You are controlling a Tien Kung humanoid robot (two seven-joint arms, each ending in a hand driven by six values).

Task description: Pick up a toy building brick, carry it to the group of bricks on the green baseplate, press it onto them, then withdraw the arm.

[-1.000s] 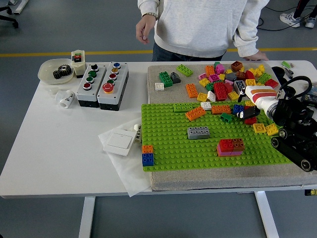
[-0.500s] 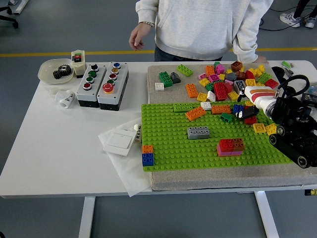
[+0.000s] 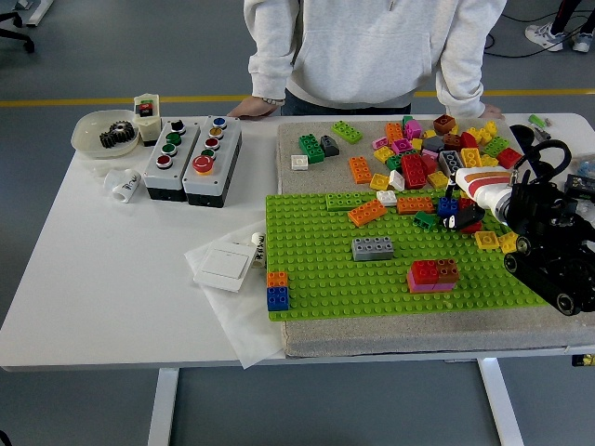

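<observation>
The small blue brick [image 3: 447, 207] will stay seated on the red brick [image 3: 425, 268] above the pink one when the robot presses it down, because open studs show there.
The green baseplate [image 3: 325, 269] lies on a grey mat. On it stands a group of red and brown bricks on a pink one [image 3: 432, 275], with a grey brick [image 3: 372, 248] to their left. My right hand [image 3: 468, 199] is at the plate's right end, its black fingers [image 3: 479, 177] closing around a blue brick [image 3: 447, 205] beside a red brick [image 3: 474, 227]. Yellow bricks [image 3: 495, 241] lie just below the hand. A heap of loose bricks [image 3: 432, 149] sits behind the plate. My left arm is out of sight.
A person stands at the far side with one hand [image 3: 253, 109] on the table edge and the other [image 3: 479, 110] by the heap. Two button boxes [image 3: 191, 160], a bowl with a gear [image 3: 105, 133] and a white switch on paper [image 3: 223, 267] occupy the left half.
My right hand has crept slightly left and down over the bricks. The person leaned in and lowered a hand from the air onto the table's far edge.
</observation>
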